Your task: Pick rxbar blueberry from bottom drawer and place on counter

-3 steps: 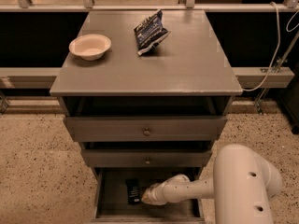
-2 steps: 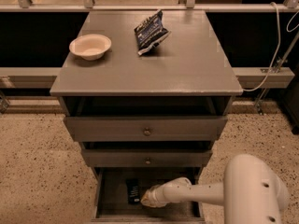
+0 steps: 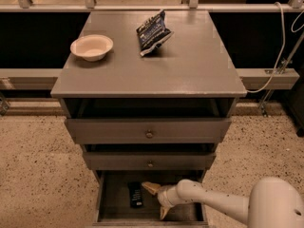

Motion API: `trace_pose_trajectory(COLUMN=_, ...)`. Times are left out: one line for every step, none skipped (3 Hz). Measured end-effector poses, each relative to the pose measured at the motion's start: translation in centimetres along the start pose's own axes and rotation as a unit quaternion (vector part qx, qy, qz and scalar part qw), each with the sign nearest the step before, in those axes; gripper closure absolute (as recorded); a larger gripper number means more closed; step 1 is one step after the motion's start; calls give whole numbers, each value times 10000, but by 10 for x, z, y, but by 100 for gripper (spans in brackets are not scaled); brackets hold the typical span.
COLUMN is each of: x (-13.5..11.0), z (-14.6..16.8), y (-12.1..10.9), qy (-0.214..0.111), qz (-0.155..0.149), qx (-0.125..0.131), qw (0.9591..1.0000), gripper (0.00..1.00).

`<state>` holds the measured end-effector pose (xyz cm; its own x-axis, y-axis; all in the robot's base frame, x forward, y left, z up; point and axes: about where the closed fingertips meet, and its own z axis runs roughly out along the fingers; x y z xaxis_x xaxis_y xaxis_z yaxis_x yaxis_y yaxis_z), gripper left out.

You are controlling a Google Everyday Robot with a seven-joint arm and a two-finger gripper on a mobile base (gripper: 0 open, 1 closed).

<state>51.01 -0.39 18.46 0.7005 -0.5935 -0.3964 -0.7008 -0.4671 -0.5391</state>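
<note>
The rxbar blueberry is beside the gap of my gripper's open fingers (image 3: 152, 200), so I should move the open fingers farther across, over the rxbar blueberry (image 3: 135, 194), before I close them.
The bottom drawer (image 3: 114, 208) is pulled open at the foot of the cabinet. The rxbar blueberry (image 3: 135, 194), a small dark flat bar, lies on the drawer floor toward the left. My gripper (image 3: 157, 201) is inside the drawer just right of the bar, its two tan fingers (image 3: 151, 187) spread open and empty, one near the bar and one nearer the drawer front. The white arm reaches in from the lower right. The counter (image 3: 190, 65) is the grey cabinet top above.
A cream bowl (image 3: 91, 47) sits on the counter's left, and a crinkled dark blue chip bag (image 3: 153, 33) at its back middle. Two shallower drawers with round knobs (image 3: 149, 134) stick out above the bottom drawer. Speckled floor surrounds the cabinet; a white cable (image 3: 280, 56) hangs at right.
The gripper has pulled back to the right of the bar and its fingers now stand spread apart. The arm's elbow has moved down and right. The bar has not moved.
</note>
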Motion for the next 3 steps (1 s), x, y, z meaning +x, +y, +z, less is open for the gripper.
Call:
trace_pose_trajectory(x=0, z=-1, y=-2, qy=18, qz=42, qx=49, qw=10000, gripper=3)
trace_pose_trajectory(x=0, z=-4, y=-9, qy=79, qz=186, qx=215, qw=9996, gripper=20)
trace_pose_trajectory(x=2, z=-14, y=-21, qy=-25, qz=728, qx=737, qw=9946, gripper=47)
